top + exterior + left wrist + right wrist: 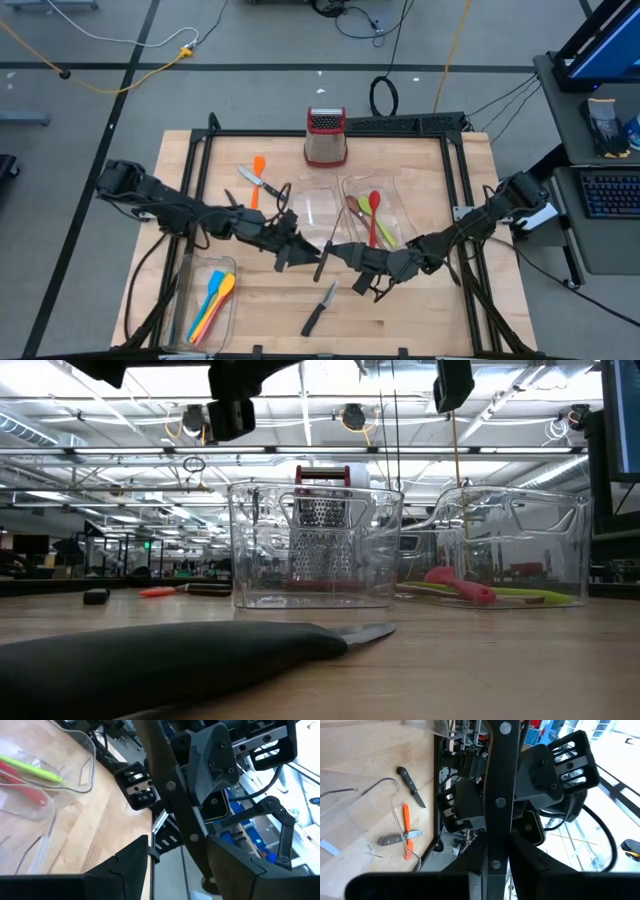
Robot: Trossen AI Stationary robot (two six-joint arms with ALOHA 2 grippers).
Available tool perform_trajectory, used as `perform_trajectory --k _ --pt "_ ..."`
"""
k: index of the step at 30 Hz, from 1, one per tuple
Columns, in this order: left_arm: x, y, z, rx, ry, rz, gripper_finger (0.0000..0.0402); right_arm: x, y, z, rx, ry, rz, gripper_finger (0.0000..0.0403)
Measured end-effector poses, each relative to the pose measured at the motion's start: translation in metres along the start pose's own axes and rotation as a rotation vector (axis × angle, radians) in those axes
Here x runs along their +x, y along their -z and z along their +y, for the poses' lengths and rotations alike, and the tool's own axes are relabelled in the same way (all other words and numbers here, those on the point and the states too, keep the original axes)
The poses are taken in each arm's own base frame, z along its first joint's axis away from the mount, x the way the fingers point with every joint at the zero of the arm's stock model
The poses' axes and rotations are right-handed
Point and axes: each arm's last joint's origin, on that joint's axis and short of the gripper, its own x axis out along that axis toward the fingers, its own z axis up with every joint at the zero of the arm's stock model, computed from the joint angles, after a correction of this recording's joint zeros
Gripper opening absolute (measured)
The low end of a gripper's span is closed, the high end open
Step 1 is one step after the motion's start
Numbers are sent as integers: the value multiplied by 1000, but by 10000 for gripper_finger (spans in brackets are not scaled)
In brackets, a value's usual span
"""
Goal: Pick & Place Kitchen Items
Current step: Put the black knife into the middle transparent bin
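Note:
My right gripper is closed on the knife's handle point(324, 262). My left gripper should take the knife before my right gripper opens, and then lower it into the empty tray point(318, 211).
A dark-handled knife point(322, 258) hangs over the middle of the table between my two grippers. My right gripper point(495, 857) comes in from the table's right and is shut on its riveted handle. My left gripper point(180, 852) comes in from the left and is open, one finger on either side of the same handle point(172, 787). Whether either finger touches it does not show. The blade points to the table's far side. A second black-handled knife point(318, 310) lies flat on the wood near the front edge. An orange spatula point(257, 178) and another knife point(250, 178) lie at the far left. My right gripper pinches the knife's riveted handle point(498, 802) between its two fingers. The fingers come about level from the table's right side and lie across the handle. The knife is lifted clear of the table.
A clear tray point(312, 205) stands at the middle. A second tray point(400, 205) to its right holds a red spoon point(374, 212) and green utensils. A third tray point(190, 300) at the near left holds blue, orange and yellow utensils. A red-topped grater point(325, 135) stands at the far edge.

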Motion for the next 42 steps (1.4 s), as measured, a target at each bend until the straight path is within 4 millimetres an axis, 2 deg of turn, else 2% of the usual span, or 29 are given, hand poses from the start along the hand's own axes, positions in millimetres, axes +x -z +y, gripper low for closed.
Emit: perform_trajectory --k 5,12,18,28,32,38,42 --pt "3 -6 -8 4 33 -12 205 1 1 1 19 -7 6 44" --pt "3 -5 -8 -3 38 0 205 2 2 1 17 -12 10 44" --pt "7 -2 -4 -14 36 13 205 6 6 2 28 -12 -3 44" --pt "10 0 3 -36 39 64 203 20 7 15 28 -30 4 44" --pt "11 0 8 -44 30 99 173 23 7 18 36 -35 6 44" --pt "10 -2 15 -35 17 145 76 22 7 19 -4 -45 9 44" --pt "9 -4 19 1 3 160 75 22 7 19 0 -47 11 55"
